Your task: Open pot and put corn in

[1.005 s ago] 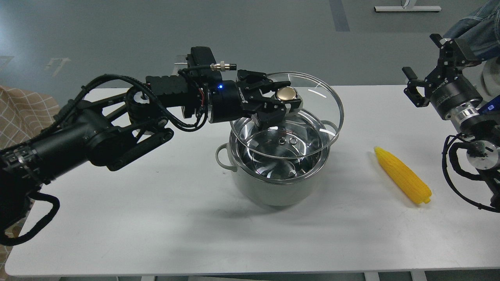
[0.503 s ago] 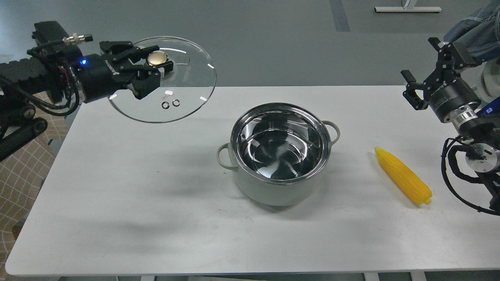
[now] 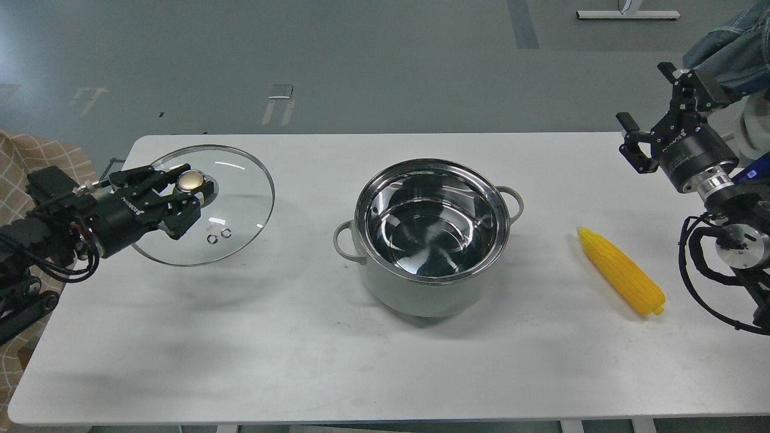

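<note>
The yellow corn [image 3: 621, 271] seems shorter than the pot's wide opening [image 3: 433, 220], so I expect the corn to lie fully inside, below the pot's rim, when the robot lowers it.
The pale grey-green pot [image 3: 430, 288] stands open in the middle of the white table, its shiny steel inside empty. The yellow corn [image 3: 621, 270] lies on the table to the pot's right, point toward the back. My left gripper [image 3: 191, 191] is shut on the brass knob of the glass lid [image 3: 240, 198] and holds it low over the table's left end, well clear of the pot. My right gripper [image 3: 649, 117] is open and empty, raised above the table's far right edge, behind the corn.
The white table [image 3: 301, 337] reaches from the lid's side to the corn's side. A checked cloth [image 3: 30, 156] lies beyond the table's left edge. Grey floor lies behind the table.
My left arm has carried the lid from over the pot to the left and then down toward the table. The pot now stands uncovered. The right gripper has barely moved.
</note>
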### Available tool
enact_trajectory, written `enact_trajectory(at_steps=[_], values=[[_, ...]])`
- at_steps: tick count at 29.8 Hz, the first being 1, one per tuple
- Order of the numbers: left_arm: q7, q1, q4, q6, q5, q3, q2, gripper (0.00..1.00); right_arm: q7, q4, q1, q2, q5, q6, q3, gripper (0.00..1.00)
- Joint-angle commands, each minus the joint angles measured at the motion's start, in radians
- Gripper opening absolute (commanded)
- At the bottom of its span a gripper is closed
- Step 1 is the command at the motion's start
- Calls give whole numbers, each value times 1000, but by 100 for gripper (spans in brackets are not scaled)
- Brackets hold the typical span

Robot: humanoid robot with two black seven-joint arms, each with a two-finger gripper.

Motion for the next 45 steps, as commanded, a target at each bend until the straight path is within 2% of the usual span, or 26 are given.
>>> enact_trajectory(at_steps=[1,10,14,26,30,33,36,38,39,40,43,45], values=[[0,45,74,59,-12,5,-48,0,0,0,-7,0,-1,0,0,100],[0,89,140,59,-75,13,-90,0,0,0,-16,0,0,0,0,100],[0,97,204,59,-121,11,-140,0,0,3,-16,3,-1,0,0,100],[0,105,256,59,-154,14,-185,0,0,4,-20,6,-1,0,0,100],[0,109,285,59,-151,16,-205,5,0,6,-22,7,0,0,0,100],[0,109,293,59,-152,26,-213,13,0,6,-22,7,0,0,0,100],[0,109,302,59,-149,29,-219,15,0,6,-22,9,-1,0,0,100],[0,109,304,59,-149,29,-219,23,0,6,-22,7,-1,0,0,100],[0,109,304,59,-149,28,-217,37,0,6,-22,7,-1,0,0,100],[0,108,304,59,-149,28,-217,56,0,6,-22,7,-1,0,0,100],[0,102,302,59,-152,26,-217,71,0,6,-22,7,0,0,0,100],[0,97,301,59,-154,25,-217,76,0,6,-23,7,-1,0,0,100]])
